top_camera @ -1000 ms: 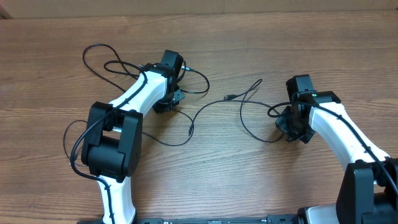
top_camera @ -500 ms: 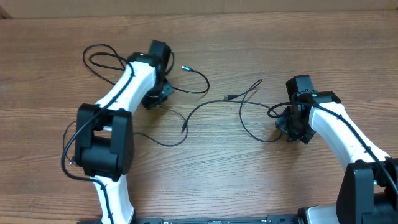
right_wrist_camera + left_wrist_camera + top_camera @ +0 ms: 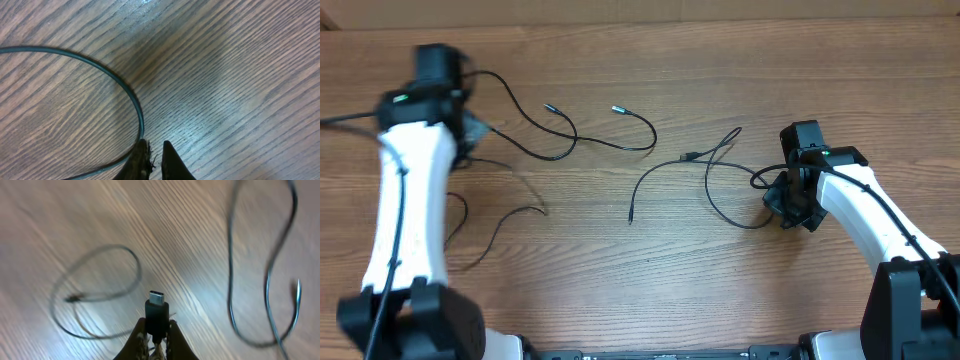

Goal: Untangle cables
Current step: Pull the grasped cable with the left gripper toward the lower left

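The gripped cable's loop (image 3: 137,264) lies clear of the neighbouring cable, so my left gripper should keep drawing the plug away until it reaches open wood (image 3: 350,215), then release.
Several thin black cables lie on the wooden table. My left gripper (image 3: 463,127) (image 3: 156,326) at the far left is shut on a cable's black plug (image 3: 156,311), whose silver tip sticks out past the fingers. That cable (image 3: 516,100) runs right a little, then bends round toward the front left. A second cable (image 3: 642,135) ends in a tip (image 3: 615,108). A third cable (image 3: 660,170) lies mid-table. My right gripper (image 3: 786,200) (image 3: 155,146) is almost shut, and a cable loop (image 3: 720,205) (image 3: 131,95) runs against its left finger.
The left arm's own thicker wire (image 3: 455,215) hangs beside it at the left. A blurred cable loop (image 3: 100,292) and a long strand (image 3: 232,280) lie under the left wrist. The table's far edge (image 3: 640,20) runs along the top.
The left arm swung from mid-table to the far left with the plug in its jaws, dragging its cable out of the tangle. The cables now lie spread apart. The right arm has not moved.
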You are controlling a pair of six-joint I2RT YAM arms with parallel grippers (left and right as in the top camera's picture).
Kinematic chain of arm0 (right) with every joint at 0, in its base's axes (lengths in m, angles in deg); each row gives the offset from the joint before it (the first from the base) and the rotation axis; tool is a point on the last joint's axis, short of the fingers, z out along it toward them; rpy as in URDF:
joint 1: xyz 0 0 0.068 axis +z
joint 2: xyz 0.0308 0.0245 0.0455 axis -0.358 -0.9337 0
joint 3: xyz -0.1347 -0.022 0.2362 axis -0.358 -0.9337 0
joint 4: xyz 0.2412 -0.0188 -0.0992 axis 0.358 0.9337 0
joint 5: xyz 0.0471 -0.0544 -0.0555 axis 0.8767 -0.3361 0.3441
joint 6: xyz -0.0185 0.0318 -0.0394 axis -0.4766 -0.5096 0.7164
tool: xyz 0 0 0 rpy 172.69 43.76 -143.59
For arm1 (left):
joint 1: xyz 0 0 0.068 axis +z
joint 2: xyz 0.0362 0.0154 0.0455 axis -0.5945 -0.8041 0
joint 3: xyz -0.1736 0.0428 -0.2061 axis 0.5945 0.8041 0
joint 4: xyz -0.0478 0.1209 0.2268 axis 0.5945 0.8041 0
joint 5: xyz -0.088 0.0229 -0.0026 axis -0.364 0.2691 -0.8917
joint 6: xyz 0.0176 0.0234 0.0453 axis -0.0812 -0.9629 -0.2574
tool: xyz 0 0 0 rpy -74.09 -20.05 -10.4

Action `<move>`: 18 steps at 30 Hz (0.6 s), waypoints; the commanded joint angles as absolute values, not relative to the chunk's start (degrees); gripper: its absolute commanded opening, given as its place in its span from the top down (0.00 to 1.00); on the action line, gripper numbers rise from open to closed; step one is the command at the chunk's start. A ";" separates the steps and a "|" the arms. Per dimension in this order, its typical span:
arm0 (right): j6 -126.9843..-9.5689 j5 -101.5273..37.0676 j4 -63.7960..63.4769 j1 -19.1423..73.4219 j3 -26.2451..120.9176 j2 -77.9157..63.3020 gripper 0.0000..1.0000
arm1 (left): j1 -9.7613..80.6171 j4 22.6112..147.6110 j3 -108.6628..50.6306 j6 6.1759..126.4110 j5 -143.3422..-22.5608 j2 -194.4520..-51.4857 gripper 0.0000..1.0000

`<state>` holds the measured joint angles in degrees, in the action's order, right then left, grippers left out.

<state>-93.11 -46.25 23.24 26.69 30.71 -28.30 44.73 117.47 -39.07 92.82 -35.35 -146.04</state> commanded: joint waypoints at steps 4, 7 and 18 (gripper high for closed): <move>-92.93 -46.69 23.13 26.71 30.78 -27.08 0.92 | 60.05 114.72 -40.14 89.76 -32.46 -139.29 0.96; -92.93 -46.69 23.13 26.71 30.78 -27.08 0.92 | 66.32 114.56 -40.14 89.78 -32.88 -138.50 0.96; -92.93 -46.69 23.15 26.71 30.78 -27.08 0.92 | 75.72 115.37 -40.12 88.73 -34.32 -138.54 0.95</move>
